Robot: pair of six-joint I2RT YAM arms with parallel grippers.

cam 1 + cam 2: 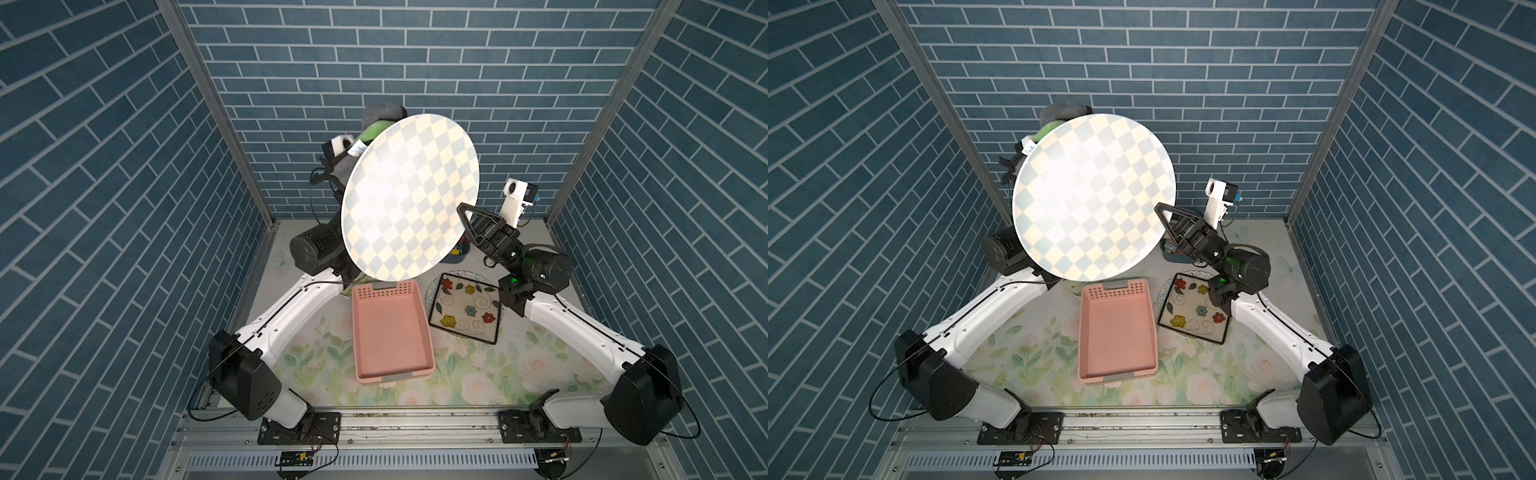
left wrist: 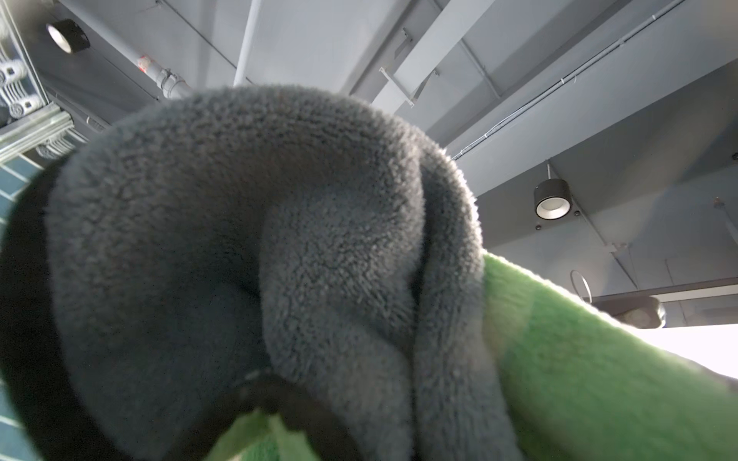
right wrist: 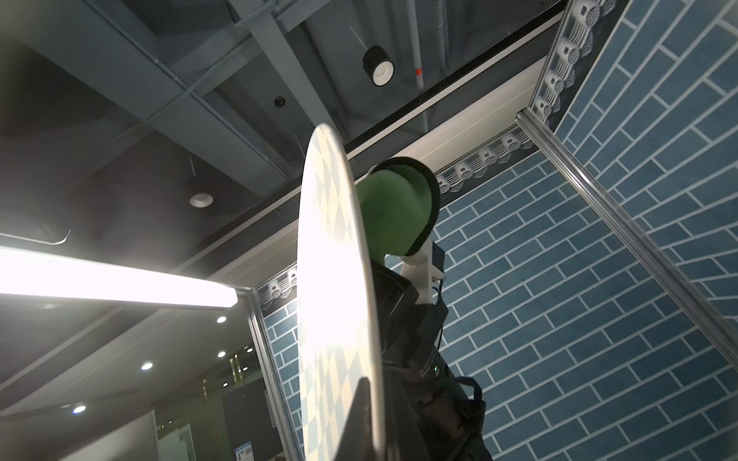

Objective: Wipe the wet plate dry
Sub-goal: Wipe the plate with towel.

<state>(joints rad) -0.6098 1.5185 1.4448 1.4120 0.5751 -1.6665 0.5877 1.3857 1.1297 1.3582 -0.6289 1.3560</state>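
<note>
The cloth behind the plate sticks out past the plate's upper rim [image 1: 395, 125]. So next my left gripper comes back around and wipes the plate's open patterned side [image 1: 414, 197].
A big round checkered plate [image 1: 409, 195] [image 1: 1092, 195] hangs tilted in the air above the table's back, its patterned face towards the top views. My right gripper [image 1: 464, 216] [image 1: 1160, 212] is shut on its lower right rim; the right wrist view shows the plate [image 3: 335, 279] edge-on, with one dark finger [image 3: 365, 415] lying on its patterned face. A grey and green cloth [image 1: 376, 124] [image 1: 1054, 120] [image 2: 279, 259] [image 3: 393, 211] presses on the plate's back near the upper rim. It wraps my left gripper, whose fingers are hidden under it.
An empty pink tray [image 1: 390, 332] [image 1: 1117, 328] lies mid-table. Right of it a square flowered dish [image 1: 465, 309] [image 1: 1196, 309] rests on a speckled round one [image 1: 469, 274]. A dark container [image 1: 459, 253] stands behind the right gripper. Blue brick walls close three sides.
</note>
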